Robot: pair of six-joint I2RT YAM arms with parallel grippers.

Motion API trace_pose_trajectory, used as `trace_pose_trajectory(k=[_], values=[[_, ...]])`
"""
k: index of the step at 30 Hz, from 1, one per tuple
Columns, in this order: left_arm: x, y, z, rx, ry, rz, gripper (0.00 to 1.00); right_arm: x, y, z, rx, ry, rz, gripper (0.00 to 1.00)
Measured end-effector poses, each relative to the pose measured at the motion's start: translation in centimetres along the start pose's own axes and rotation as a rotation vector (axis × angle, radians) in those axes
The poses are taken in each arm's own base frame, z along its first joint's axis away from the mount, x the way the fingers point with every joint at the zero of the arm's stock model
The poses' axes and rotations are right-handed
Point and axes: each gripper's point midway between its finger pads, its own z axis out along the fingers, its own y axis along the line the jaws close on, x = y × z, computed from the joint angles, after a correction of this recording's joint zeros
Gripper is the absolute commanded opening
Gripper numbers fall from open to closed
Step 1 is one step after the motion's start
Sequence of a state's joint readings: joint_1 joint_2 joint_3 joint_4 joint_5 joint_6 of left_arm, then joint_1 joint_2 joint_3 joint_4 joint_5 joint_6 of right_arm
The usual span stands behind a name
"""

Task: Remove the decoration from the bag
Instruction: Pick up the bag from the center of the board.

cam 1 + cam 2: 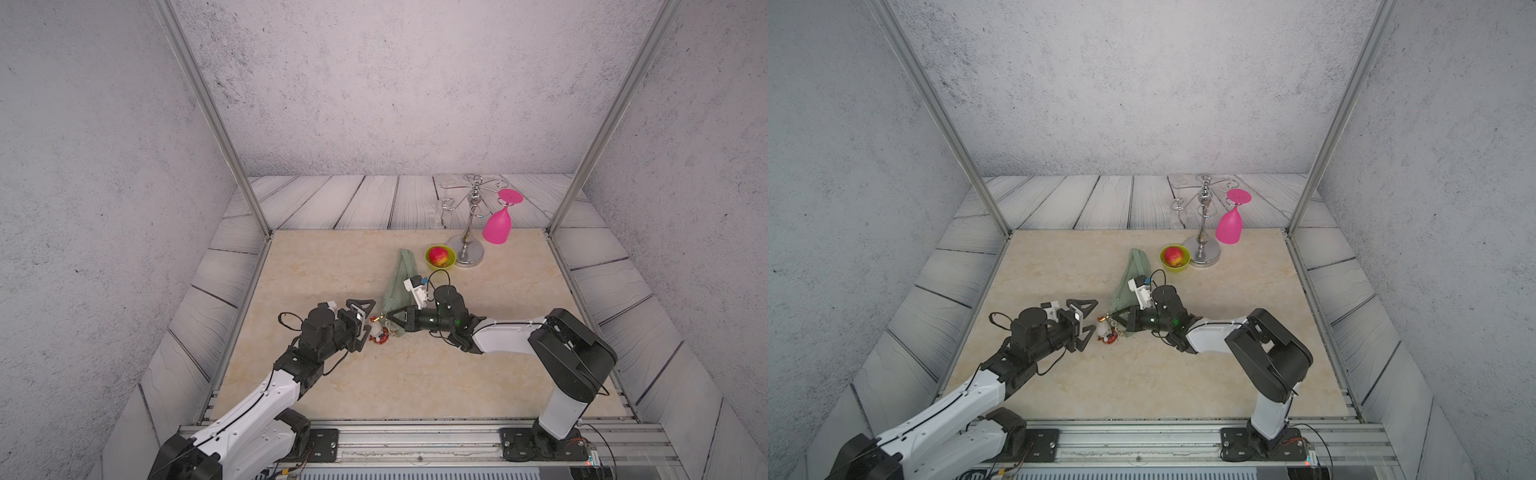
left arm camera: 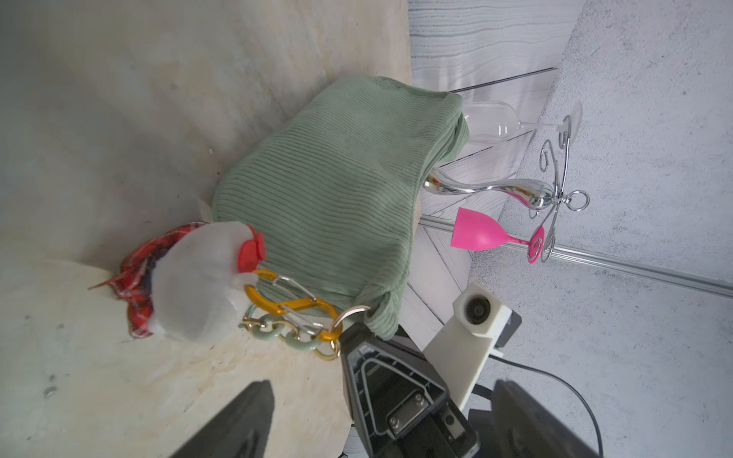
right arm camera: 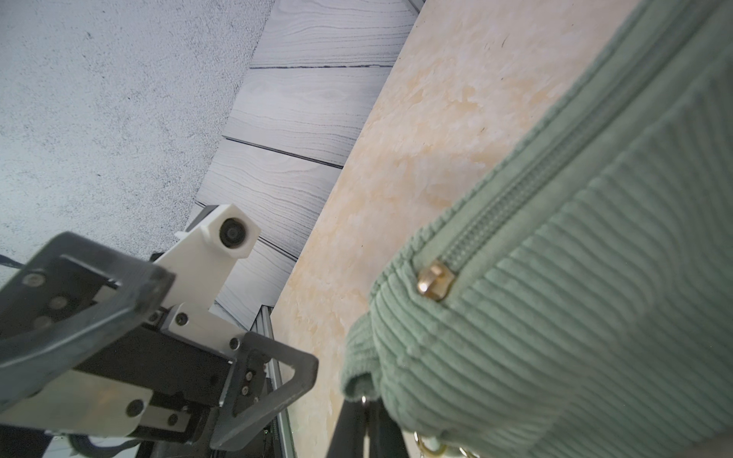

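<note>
The gold clasp [image 2: 294,305] is lying almost flat from the ring to the doll. My left gripper should move back while my right gripper lifts the bag's ring [image 2: 352,311].
The sage-green ribbed bag [image 1: 398,279] [image 1: 1130,272] [image 2: 337,190] [image 3: 587,285] lies on the beige table, its zipper up. At its near end lies the decoration [image 1: 377,332] [image 1: 1105,330] [image 2: 194,285], a white plush doll with a red plaid skirt. A gold clasp [image 2: 291,305] hooks the doll to the bag's ring [image 2: 351,315]. My right gripper [image 1: 389,318] [image 1: 1115,314] [image 3: 365,424] is shut on the bag at that ring. My left gripper [image 1: 365,321] [image 1: 1090,319] [image 2: 382,390] faces the doll from the left, open, with nothing between its fingers.
A lime-green bowl [image 1: 430,262] holding a red-and-yellow fruit sits just right of the bag's far end. To the bowl's right stands a chrome glass rack [image 1: 469,249] with a pink glass [image 1: 498,224] hanging from it. Metal frame posts and rails bound the table.
</note>
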State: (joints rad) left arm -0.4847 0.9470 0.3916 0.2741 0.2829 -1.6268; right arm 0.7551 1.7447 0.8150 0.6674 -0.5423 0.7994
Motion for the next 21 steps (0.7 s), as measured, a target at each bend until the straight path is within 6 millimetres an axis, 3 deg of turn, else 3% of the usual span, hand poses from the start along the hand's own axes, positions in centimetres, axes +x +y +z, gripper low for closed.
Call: trace_pose_trajectory(k=[14,21], values=[[-0.9,0.9,2.6,0.0,-0.034,-0.025,0.91,-0.8,1.3,-0.7,0.001,0.008,-0.045,0.0],[-1.5,2.3,4.9,-0.027,-0.038,-0.031,0.89,-0.4,1.2,-1.1,0.021,0.032,-0.052,0.0]])
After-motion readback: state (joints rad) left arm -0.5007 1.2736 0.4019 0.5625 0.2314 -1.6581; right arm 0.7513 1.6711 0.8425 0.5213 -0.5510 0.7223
